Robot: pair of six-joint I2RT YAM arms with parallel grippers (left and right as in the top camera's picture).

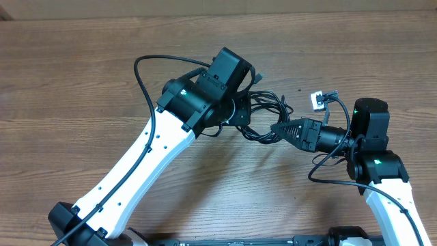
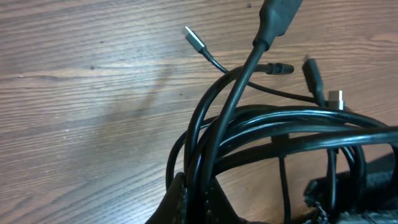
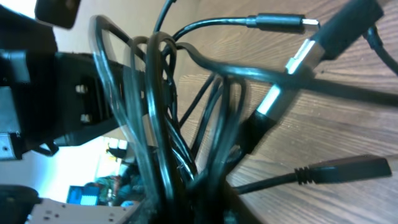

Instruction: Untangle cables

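Note:
Looped strands [image 1: 276, 104] go from my left gripper into the fingers of my right gripper. So next my right gripper should close on them while my left gripper lets go to take a new grip.
The cables [image 1: 268, 102] form a tangled black bundle at mid-table, between my two grippers. My left gripper [image 1: 240, 113] comes in from the left and is shut on several strands; in the left wrist view the cords [image 2: 280, 121] run down into its pinched fingertips [image 2: 199, 198]. The right gripper [image 1: 275, 128] points left into the bundle's lower right side. In the right wrist view, strands [image 3: 155, 112] pass between its jaws [image 3: 193, 200], which are still slightly open around them. Loose plug ends [image 2: 194, 38] hang in the air with the bundle.
The right arm's own camera, with a white face [image 1: 317, 101], sits right of the bundle, on the right arm's wrist [image 1: 369, 123]. The left arm's thick black cable [image 1: 145, 78] loops over the wooden table [image 1: 68, 82]. The left arm's body [image 3: 68, 93] fills the right wrist view's left side.

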